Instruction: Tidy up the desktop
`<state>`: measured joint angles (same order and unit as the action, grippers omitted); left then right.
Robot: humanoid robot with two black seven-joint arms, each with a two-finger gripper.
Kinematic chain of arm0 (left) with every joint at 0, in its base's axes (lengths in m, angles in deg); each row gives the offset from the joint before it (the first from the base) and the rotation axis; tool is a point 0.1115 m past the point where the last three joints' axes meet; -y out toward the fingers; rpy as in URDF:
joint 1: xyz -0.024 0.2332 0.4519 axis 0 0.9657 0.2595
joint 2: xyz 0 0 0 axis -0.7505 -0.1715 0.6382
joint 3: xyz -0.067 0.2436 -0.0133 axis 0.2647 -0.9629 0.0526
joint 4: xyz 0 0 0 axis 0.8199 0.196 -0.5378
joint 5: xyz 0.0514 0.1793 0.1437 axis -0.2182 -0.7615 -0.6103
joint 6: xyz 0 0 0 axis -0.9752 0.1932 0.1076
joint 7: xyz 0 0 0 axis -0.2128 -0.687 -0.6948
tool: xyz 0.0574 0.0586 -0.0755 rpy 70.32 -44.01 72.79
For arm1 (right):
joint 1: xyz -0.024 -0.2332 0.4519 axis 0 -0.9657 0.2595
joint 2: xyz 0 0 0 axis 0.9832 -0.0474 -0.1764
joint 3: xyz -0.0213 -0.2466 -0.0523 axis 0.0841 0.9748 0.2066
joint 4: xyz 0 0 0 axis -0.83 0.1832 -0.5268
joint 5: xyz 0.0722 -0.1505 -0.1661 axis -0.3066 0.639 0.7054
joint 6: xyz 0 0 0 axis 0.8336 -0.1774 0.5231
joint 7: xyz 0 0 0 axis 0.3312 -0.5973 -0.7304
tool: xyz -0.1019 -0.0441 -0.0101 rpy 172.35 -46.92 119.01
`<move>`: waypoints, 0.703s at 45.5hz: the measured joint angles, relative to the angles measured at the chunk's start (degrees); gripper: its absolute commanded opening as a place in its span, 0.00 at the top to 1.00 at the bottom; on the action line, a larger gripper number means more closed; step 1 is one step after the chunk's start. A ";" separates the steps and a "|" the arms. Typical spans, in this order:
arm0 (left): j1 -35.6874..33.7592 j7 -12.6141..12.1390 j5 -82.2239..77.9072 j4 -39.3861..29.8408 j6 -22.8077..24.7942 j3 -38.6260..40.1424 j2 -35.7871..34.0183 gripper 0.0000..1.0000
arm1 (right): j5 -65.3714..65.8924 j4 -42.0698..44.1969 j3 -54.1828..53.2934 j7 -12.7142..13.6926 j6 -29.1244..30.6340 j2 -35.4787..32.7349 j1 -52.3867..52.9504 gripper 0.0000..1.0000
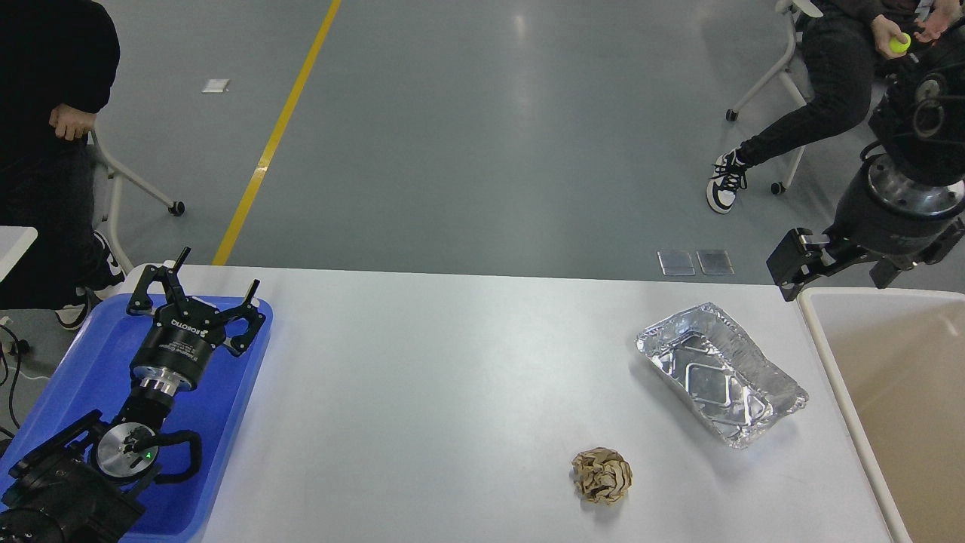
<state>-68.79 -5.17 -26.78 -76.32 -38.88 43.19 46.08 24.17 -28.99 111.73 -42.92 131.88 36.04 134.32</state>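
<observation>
I see pressed ridges that stiffen the tray's bottom between its raised sides. The foil tray will tip up but keep its open shape when I lift one corner.
The white desktop carries a crumpled brown paper ball at the front right and an empty foil tray behind it to the right. My left gripper is open and empty over the far end of the blue tray at the left edge. My right gripper hangs with its fingers spread, empty, above the far left corner of the beige bin. Both grippers are far from the paper ball and the foil tray.
The beige bin stands at the table's right edge. A seated person holding a small yellow-green ball is beyond the table at the far right. Another person sits at the far left by a chair.
</observation>
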 measured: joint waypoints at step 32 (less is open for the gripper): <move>0.00 0.00 0.00 0.00 0.00 0.01 0.00 0.01 | 0.00 0.37 -1.12 0.00 0.00 0.14 0.11 0.00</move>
<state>-68.79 -5.17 -26.78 -76.32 -38.88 43.19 46.08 24.17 -28.62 110.61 -42.92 131.88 36.19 134.42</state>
